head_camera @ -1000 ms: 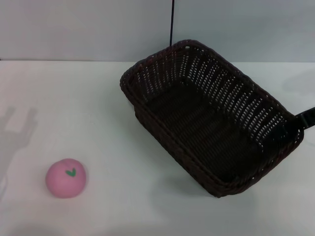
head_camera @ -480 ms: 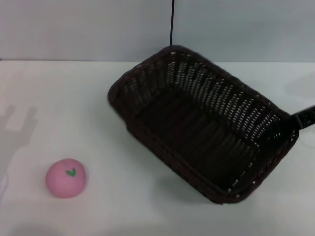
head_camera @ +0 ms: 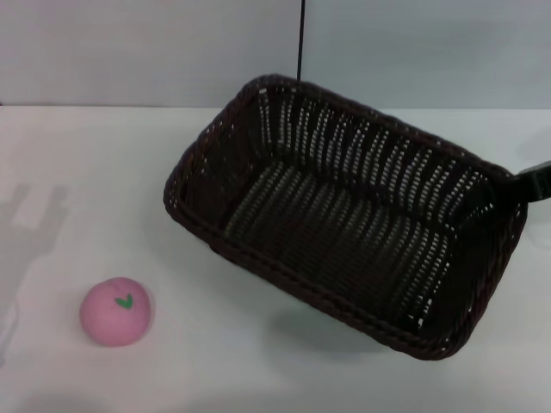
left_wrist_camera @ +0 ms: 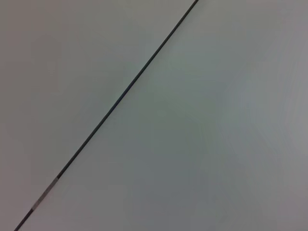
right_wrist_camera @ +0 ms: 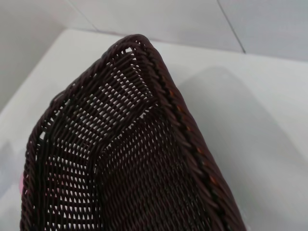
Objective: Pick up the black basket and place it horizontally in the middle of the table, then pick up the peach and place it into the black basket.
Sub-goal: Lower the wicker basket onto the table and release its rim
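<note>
The black basket (head_camera: 340,215) hangs at a slant from my right gripper, so I should straighten it and put it down before my left gripper takes the peach (head_camera: 115,312).
The black basket (head_camera: 344,232) hangs tilted above the white table (head_camera: 103,172), lying slantwise from back left to front right, its shadow on the table under it. My right gripper (head_camera: 532,182) holds the rim of its right end at the picture's right edge; only a black part of the gripper shows. The right wrist view looks down along the basket's braided rim and openwork wall (right_wrist_camera: 120,159). The pink peach (head_camera: 116,311) with its green leaf mark lies on the table at the front left, well apart from the basket. My left gripper is out of view.
A grey wall with a thin dark vertical seam (head_camera: 300,39) stands behind the table. The left wrist view shows only this wall and seam (left_wrist_camera: 120,98). An arm's shadow (head_camera: 30,219) falls on the table's left side.
The basket has swung round in my right gripper: its left end has moved left and its long axis has turned flatter across the table. The peach has not moved.
</note>
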`<control>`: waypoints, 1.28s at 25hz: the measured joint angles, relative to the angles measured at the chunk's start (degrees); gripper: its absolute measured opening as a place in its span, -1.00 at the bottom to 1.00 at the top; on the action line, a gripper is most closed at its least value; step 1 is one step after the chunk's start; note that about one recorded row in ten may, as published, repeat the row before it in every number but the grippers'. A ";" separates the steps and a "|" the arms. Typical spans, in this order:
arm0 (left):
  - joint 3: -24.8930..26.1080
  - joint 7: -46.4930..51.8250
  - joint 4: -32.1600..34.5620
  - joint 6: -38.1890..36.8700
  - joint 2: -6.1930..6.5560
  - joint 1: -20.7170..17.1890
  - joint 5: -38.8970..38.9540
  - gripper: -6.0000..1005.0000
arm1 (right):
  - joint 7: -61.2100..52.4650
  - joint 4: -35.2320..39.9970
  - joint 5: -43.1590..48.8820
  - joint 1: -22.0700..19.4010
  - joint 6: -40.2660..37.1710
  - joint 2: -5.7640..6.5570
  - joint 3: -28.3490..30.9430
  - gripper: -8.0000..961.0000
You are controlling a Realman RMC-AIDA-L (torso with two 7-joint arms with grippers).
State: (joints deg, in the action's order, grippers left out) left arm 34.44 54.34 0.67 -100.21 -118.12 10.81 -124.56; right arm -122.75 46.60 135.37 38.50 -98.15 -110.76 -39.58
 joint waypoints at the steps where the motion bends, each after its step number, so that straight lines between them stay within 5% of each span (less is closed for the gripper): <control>1: 0.01 0.27 0.01 -0.03 0.00 0.00 0.02 0.30 | 2.33 -0.28 -1.11 -0.24 -0.96 0.21 1.38 -0.65; 16: -0.30 1.37 0.01 -0.24 0.00 -0.06 -0.18 0.27 | 25.37 -4.51 -8.42 0.35 -5.73 4.12 1.54 -0.65; 32: -0.43 2.08 0.03 -0.25 0.03 -0.71 -0.38 0.24 | 30.45 -8.81 -7.67 5.28 -3.47 3.74 -1.30 -0.65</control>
State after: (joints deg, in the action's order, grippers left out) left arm 34.01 56.42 0.70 -100.47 -118.09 10.10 -124.94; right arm -92.30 37.79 127.70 43.78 -101.63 -107.02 -40.88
